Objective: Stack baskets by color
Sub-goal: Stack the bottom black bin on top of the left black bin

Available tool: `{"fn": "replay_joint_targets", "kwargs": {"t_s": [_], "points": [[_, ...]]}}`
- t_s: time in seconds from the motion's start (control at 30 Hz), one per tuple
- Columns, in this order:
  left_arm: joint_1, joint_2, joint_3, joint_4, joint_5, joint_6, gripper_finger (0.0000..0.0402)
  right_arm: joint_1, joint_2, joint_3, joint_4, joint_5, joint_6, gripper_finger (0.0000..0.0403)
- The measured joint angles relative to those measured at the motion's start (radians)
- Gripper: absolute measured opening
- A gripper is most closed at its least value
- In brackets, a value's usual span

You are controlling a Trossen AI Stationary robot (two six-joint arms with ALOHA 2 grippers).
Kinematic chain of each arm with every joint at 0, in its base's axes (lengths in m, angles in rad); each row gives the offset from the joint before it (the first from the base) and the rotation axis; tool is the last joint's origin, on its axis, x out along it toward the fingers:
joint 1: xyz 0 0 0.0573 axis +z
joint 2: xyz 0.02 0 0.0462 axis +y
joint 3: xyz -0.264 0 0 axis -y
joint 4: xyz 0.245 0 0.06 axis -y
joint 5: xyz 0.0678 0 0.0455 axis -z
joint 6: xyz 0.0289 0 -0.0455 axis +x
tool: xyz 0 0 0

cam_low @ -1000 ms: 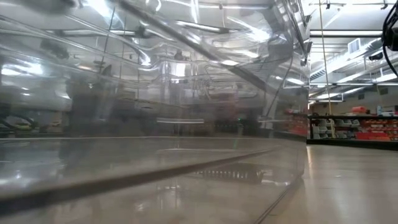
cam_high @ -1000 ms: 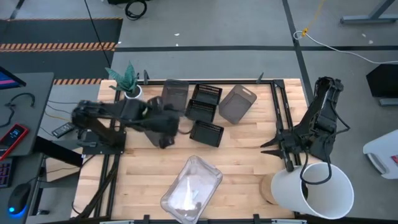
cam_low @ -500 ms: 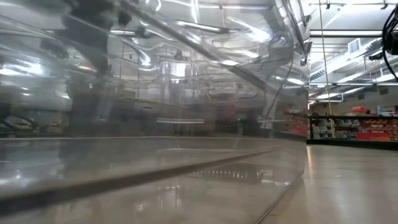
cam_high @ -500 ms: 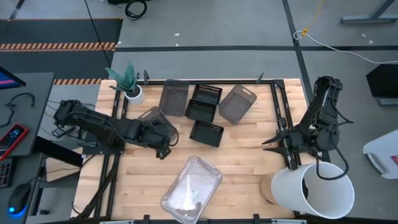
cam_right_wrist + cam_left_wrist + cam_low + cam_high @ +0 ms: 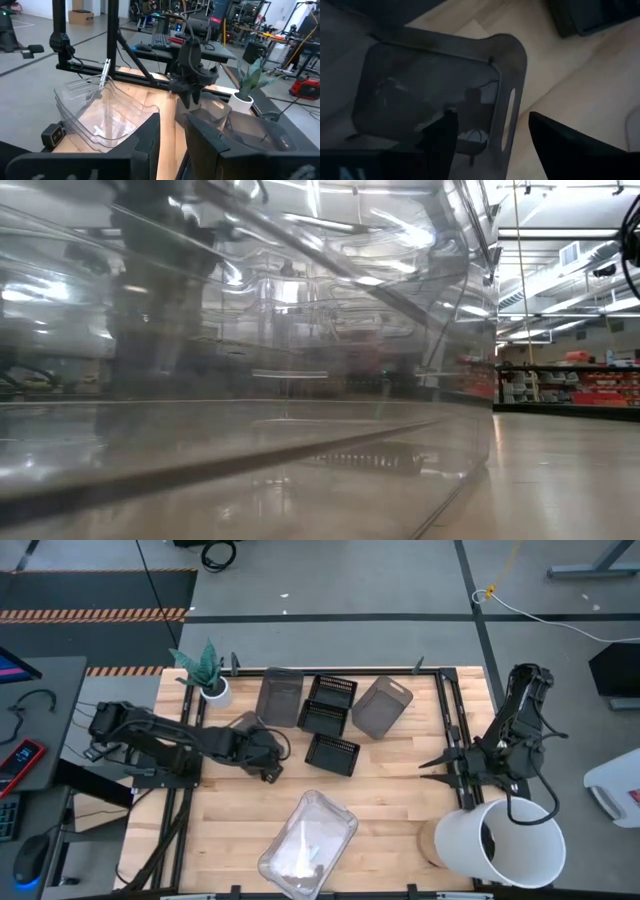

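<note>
My gripper will lower the basket, and the basket should sink into the matching far grey basket, because the grey basket's bottom (image 5: 425,97) is smaller than its rim.
A smoky grey basket (image 5: 243,723) stands on the table's left part, half under my left arm. My left gripper (image 5: 267,766) is open and slants down over the basket's end with the handle slot (image 5: 509,117). One finger (image 5: 442,142) is over the inside, the other (image 5: 565,147) outside. Two more grey baskets (image 5: 280,697) (image 5: 382,705) and three black lattice baskets (image 5: 330,692) (image 5: 323,718) (image 5: 332,753) lie at the far middle. Nested clear baskets (image 5: 308,845) lie at the near edge. My right gripper (image 5: 425,770) hangs at the right, narrowly open, with nothing in it.
A big white bucket (image 5: 510,845) stands at the near right corner, under my right arm. A small white plant pot (image 5: 213,688) stands at the far left corner. The clear baskets (image 5: 300,380) fill the low view. Bare wood lies between the clear baskets and the bucket.
My left arm has swung down from a raised pose, and its gripper has sunk low over the grey basket at the table's left, rolling as it went. The basket has come into view beside the arm. My right arm has kept its place.
</note>
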Motion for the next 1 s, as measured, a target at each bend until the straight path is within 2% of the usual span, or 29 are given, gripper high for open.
{"fn": "replay_joint_targets", "kwargs": {"t_s": [0.2, 0.43, 0.63, 0.83, 1.0], "points": [[0.018, 0.09, -0.003, 0.012, 0.024, 0.08, 0.0228, -0.018, 0.0, 0.0, -0.003, -0.039, 0.007, 0.0095], [0.021, 0.198, -0.003, -0.033, 0.13, 0.141, 0.0189, -0.023, 0.002, 0.0, -0.005, -0.044, 0.02, 0.0095], [0.024, 0.222, -0.002, -0.033, 0.199, 0.185, 0.0122, -0.023, 0.002, 0.0, -0.006, -0.045, 0.025, 0.0095], [0.007, 0.213, 0.018, -0.048, 0.287, 0.215, 0.0017, -0.023, 0.002, 0.0, -0.006, -0.044, 0.025, 0.0095], [-0.047, 0.213, 0.134, -0.156, 0.347, 0.232, 0.001, -0.023, 0.002, 0.0, -0.02, -0.044, 0.041, 0.0095]]}}
